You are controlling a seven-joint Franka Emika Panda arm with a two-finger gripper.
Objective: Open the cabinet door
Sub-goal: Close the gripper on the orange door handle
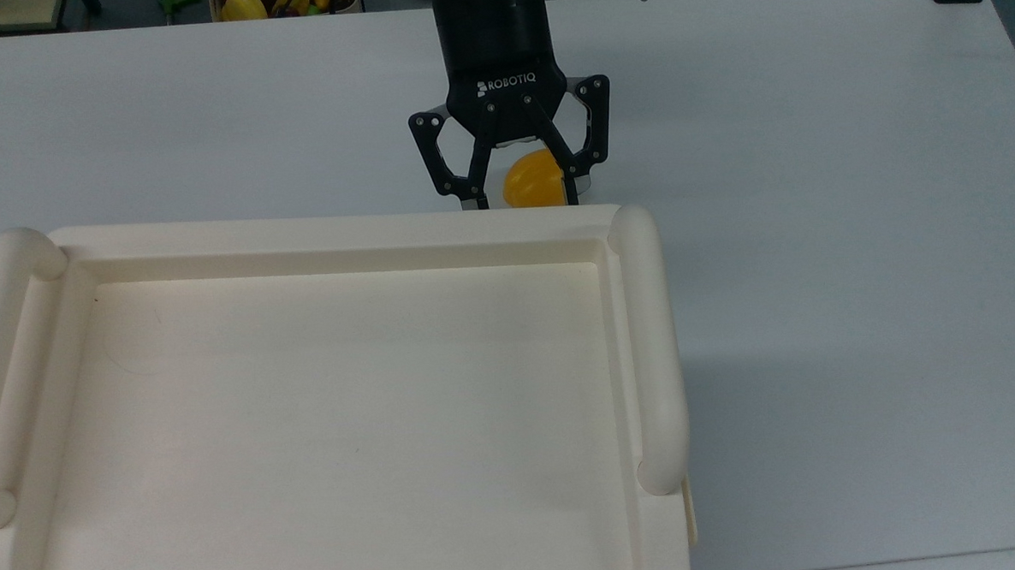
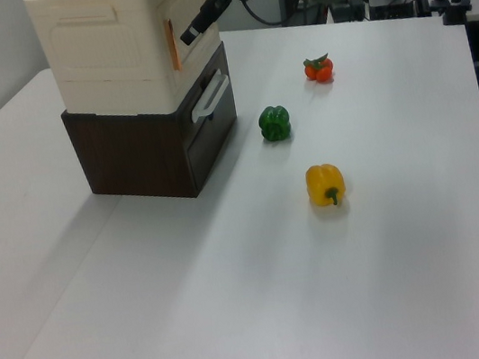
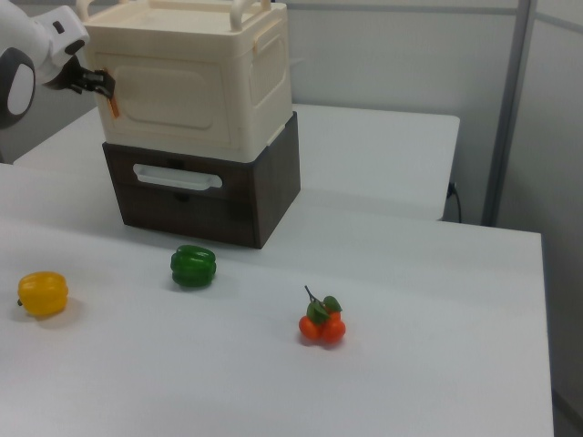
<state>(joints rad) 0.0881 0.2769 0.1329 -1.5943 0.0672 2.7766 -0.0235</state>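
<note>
I expect the cabinet door (image 2: 188, 16) to swing wide to the side around its far edge when I pull, because the orange handle (image 2: 172, 45) is at the door's near edge.
The cream-white cabinet (image 2: 109, 45) sits on a dark brown drawer unit (image 2: 149, 153). Its door (image 3: 178, 107) is closed flat, with a small orange handle (image 3: 114, 105) on the right view's left edge. In the left view the door (image 2: 192, 14) faces right and the orange handle (image 2: 171, 45) is at its near edge. My gripper (image 1: 527, 200) is open, fingertips at the orange door handle, well below the cabinet top (image 1: 334, 233). The gripper (image 2: 191, 34) hovers in front of the door beside the handle, and in the right view the gripper (image 3: 98, 85) is next to the handle.
A yellow pepper (image 2: 324, 184), a green pepper (image 2: 274, 123) and a tomato cluster (image 2: 318, 68) lie on the white table (image 2: 402, 281) in front of the drawer. The drawer has a white handle (image 3: 178, 177). In the top view the yellow pepper (image 1: 525, 186) appears between my fingers, far below them.
</note>
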